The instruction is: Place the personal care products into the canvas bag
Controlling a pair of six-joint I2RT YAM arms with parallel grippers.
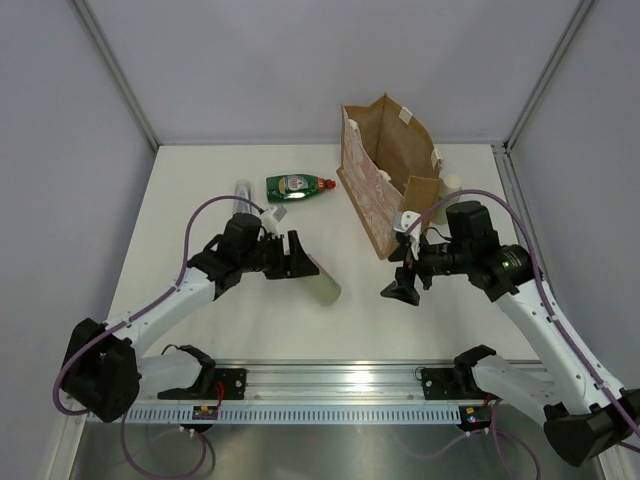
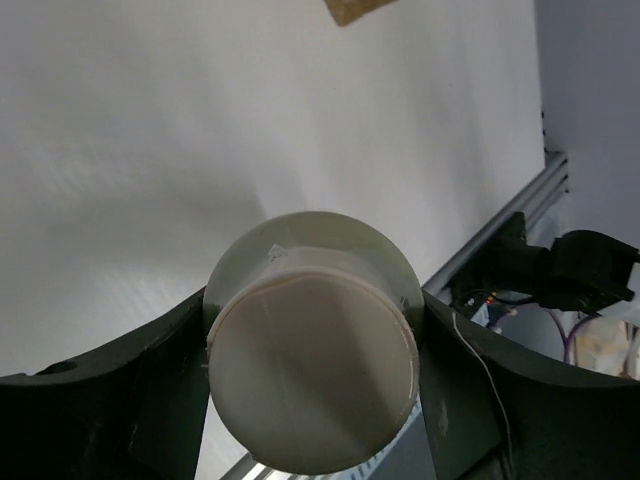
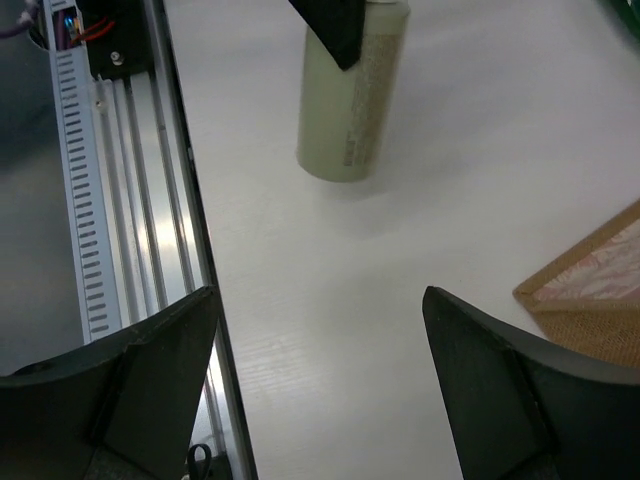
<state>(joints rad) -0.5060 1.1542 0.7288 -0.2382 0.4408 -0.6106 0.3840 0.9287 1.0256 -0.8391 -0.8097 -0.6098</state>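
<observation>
My left gripper holds the cream bottle's cap end [image 2: 314,375], and the canvas bag stands nearer my right gripper, so next my right gripper takes the bottle's free body [image 1: 323,287].
My left gripper [image 1: 298,258] is shut on a cream bottle [image 1: 324,284], which slants out toward the table's middle. In the left wrist view the bottle's round cap end [image 2: 312,390] fills the gap between the fingers [image 2: 150,400]. The right wrist view shows the same cream bottle [image 3: 352,100] ahead. My right gripper [image 1: 402,284] stands open with nothing in it, just right of that bottle and in front of the canvas bag [image 1: 385,170]. The bag stands upright at the back right; its corner [image 3: 595,290] shows by the right jaw. A green bottle with a red cap [image 1: 298,186] and a silvery-white tube [image 1: 243,192] lie at the back.
A small white object [image 1: 452,182] peeks out behind the bag's right side. The metal rail [image 1: 330,385] runs along the near edge and appears as slotted rail [image 3: 110,200] in the right wrist view. Grey walls close in the table.
</observation>
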